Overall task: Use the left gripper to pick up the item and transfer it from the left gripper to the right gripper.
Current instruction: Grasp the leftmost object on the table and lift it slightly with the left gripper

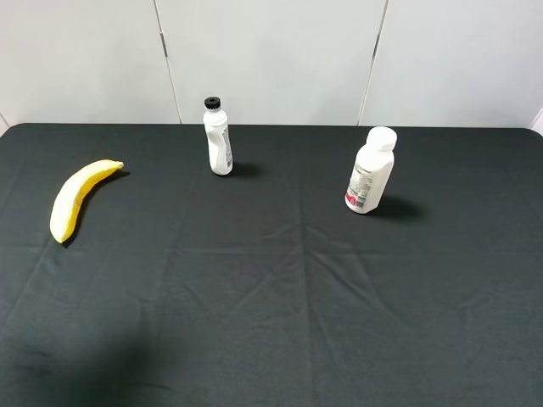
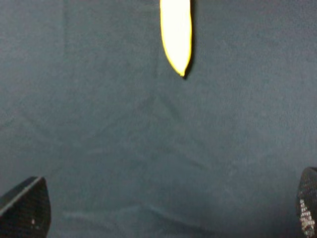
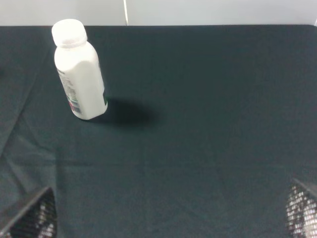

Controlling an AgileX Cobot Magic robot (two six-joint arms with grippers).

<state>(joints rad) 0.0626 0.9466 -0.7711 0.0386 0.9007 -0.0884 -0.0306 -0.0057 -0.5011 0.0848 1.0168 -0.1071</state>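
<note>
The banana's near end (image 2: 179, 62) is in line with the open fingers of my left gripper, so they should keep moving forward and down until they are on both sides of its body (image 1: 72, 202), then close.
The long yellow banana (image 1: 78, 197) lies on the black cloth at the far left of the exterior high view. Its pointed end also shows in the left wrist view (image 2: 177, 34), well ahead of the fingers. My left gripper (image 2: 166, 206) is open and empty, with only its two fingertips showing, wide apart above bare cloth. My right gripper (image 3: 166, 210) is open and empty too, fingertips wide apart. Neither arm shows in the exterior high view.
A slim white black-capped bottle (image 1: 217, 138) stands at the back centre. A wider white-capped bottle (image 1: 371, 171) stands at the right, also in the right wrist view (image 3: 79, 70). The black cloth (image 1: 280, 288) covers the table up to a pale wall.
</note>
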